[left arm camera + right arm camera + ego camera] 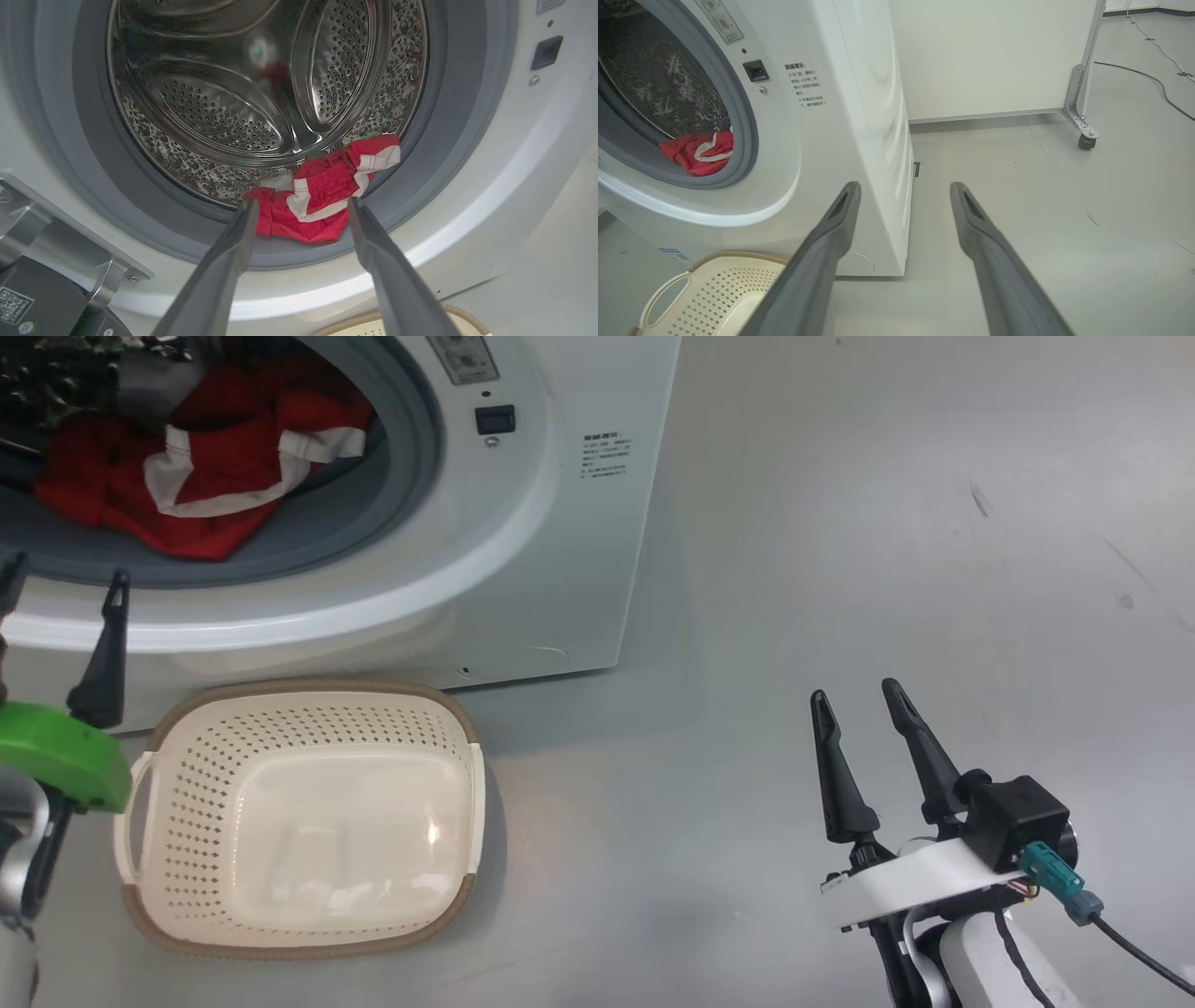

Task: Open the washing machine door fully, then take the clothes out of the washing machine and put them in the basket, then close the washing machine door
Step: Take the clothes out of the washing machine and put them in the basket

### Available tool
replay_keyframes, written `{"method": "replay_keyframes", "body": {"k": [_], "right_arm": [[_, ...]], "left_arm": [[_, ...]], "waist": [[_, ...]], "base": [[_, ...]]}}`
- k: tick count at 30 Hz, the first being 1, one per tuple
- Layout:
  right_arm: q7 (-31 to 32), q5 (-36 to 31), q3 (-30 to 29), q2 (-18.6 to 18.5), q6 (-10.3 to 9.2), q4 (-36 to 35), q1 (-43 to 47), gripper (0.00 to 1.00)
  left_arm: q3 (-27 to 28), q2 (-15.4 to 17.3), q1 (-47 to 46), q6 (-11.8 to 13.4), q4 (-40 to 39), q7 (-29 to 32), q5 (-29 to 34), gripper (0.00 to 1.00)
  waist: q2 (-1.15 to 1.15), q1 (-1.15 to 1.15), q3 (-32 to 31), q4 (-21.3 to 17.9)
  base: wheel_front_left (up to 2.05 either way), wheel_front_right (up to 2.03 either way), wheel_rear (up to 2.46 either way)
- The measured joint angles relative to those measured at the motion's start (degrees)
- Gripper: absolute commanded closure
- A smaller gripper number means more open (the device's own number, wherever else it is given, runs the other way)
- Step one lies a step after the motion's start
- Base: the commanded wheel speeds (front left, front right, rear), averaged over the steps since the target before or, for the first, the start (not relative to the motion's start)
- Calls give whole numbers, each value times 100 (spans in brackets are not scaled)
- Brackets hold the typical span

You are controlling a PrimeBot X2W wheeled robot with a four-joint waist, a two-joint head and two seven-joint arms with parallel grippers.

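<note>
The striped piece will come out by itself and leave another red piece behind when the robot lifts, because the white-striped edge lies on top of plain red cloth.
The white washing machine stands with its mouth uncovered. The red clothes with white stripes lie at the front of the steel drum, partly on the grey gasket. My left gripper is open just before the lower rim of the mouth. In the left wrist view its fingers frame the clothes without touching them. A hinge bracket and a dark part of the washing machine door show at the lower left. The cream basket sits empty on the floor below the mouth. My right gripper is open over bare floor.
A white wheeled partition stands behind the washer's right side, its caster on the floor. A white and a dark cable run across the far right floor. Grey floor stretches right of the washer and basket.
</note>
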Motion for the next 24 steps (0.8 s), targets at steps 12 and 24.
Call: {"method": "replay_keyframes", "body": {"k": [12,24], "right_arm": [[-1,-1,181,119,35,147,-249,0],[-2,-1,325,160,59,213,-448,0]], "left_arm": [[-19,109,-1110,-34,779,743,-157,0],[22,54,-2260,-67,1553,1415,-392,0]], "waist": [[0,0,565,-701],[0,0,1000,-1147]], "base": [[0,0,0],[0,0,0]]}}
